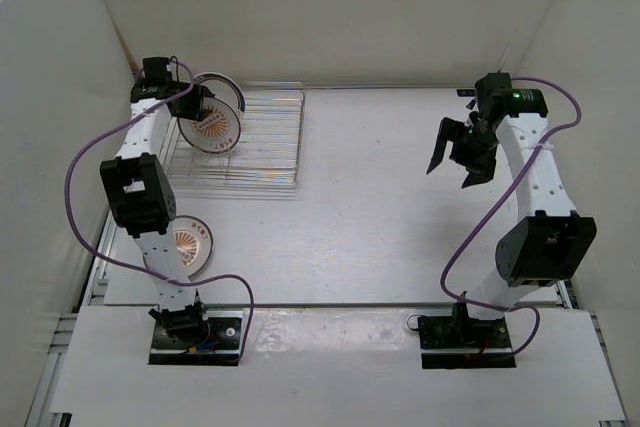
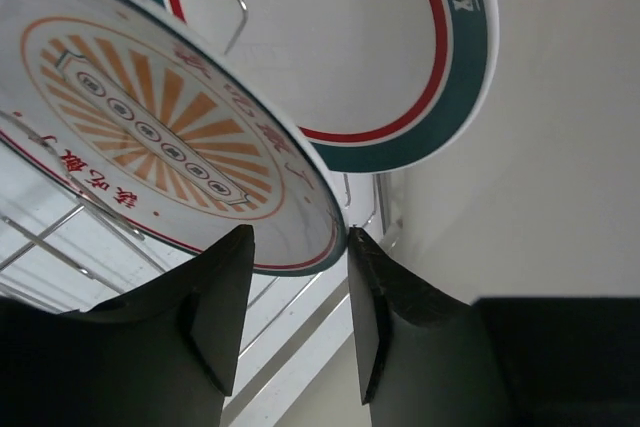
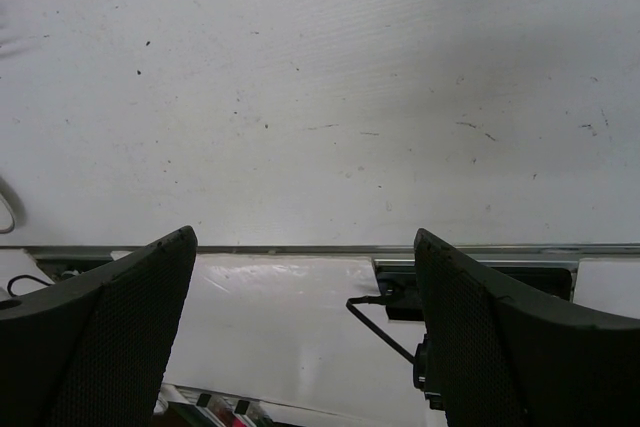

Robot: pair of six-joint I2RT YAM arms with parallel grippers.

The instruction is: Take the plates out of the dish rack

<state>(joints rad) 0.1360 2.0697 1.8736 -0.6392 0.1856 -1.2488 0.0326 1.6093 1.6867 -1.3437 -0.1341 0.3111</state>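
Note:
The sunburst plate (image 2: 290, 247) lies at a slant across the left gripper's open fingers, so the robot should move toward the side and line the fingers up squarely with the plate's rim (image 2: 335, 222) before it lifts.
The silver wire dish rack (image 1: 262, 137) lies at the far left of the table. Two plates stand upright at its left end: an orange sunburst plate (image 1: 211, 128) and, behind it, a teal-rimmed plate (image 1: 229, 87). My left gripper (image 1: 199, 107) is at these plates. In the left wrist view it (image 2: 300, 239) is open, with its fingertips on either side of the sunburst plate's (image 2: 150, 127) rim; the teal-rimmed plate (image 2: 390, 47) is behind. A second sunburst plate (image 1: 189, 240) lies flat on the table by the left arm. My right gripper (image 1: 455, 165) (image 3: 303, 237) is open and empty, in the air at the right.
White walls close in the table at the back and both sides, and the rack sits close to the left wall. A rack wire loop (image 2: 243, 12) curves in front of the teal-rimmed plate. The right wrist view shows the table's near edge rail (image 3: 300, 249).

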